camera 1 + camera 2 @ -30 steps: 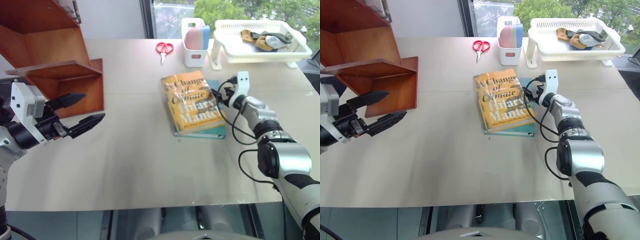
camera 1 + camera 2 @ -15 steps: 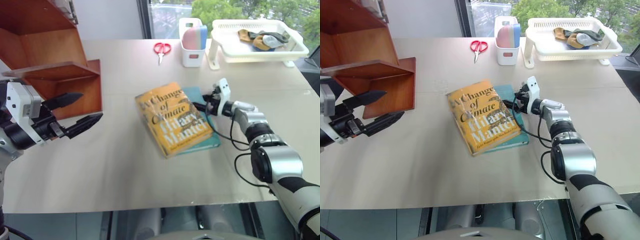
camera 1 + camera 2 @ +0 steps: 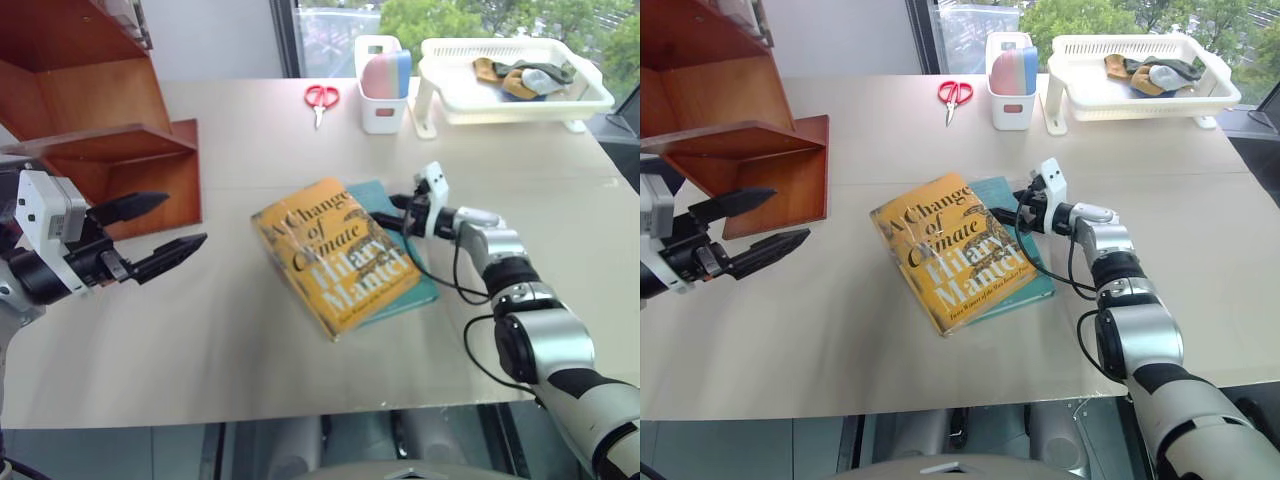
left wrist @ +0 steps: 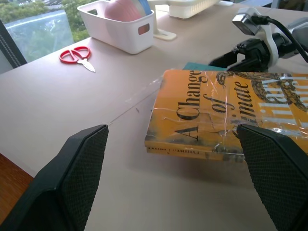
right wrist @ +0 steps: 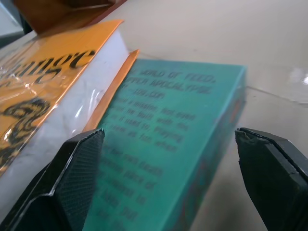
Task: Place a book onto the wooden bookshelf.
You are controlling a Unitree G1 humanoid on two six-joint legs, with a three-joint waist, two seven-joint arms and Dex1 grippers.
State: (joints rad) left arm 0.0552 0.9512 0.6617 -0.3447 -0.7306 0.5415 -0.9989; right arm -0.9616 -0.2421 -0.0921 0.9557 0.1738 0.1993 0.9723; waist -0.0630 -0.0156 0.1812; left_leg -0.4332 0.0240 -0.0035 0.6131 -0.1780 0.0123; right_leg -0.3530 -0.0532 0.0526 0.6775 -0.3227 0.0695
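The spine of the orange book sticks out past the teal book with open space (image 4: 192, 166) under it, so the left gripper keeps moving in until it closes on that spine (image 3: 288, 275).
The orange-yellow book (image 3: 335, 250) lies askew in the middle of the table, partly over a teal book (image 3: 417, 288). My right gripper (image 3: 396, 212) is open, level with the table, at the far right corner of the two books. In the right wrist view the teal book's cover (image 5: 178, 144) lies between the wide-apart fingers, with the orange book (image 5: 53, 77) beside it. My left gripper (image 3: 186, 220) hangs open and empty above the table, left of the book and just in front of the wooden bookshelf (image 3: 100, 120). The left wrist view looks at the book's near corner (image 4: 202, 120).
Red scissors (image 3: 321, 97) lie at the back of the table. Beside them stands a white holder (image 3: 384, 95) with pink and blue items. A white tray (image 3: 590, 105) with cloths stands at the back right. The table's front edge runs close below the books.
The orange book has slid left and turned on the teal book, which also turned. My right gripper has moved left behind them. The left gripper has kept still.
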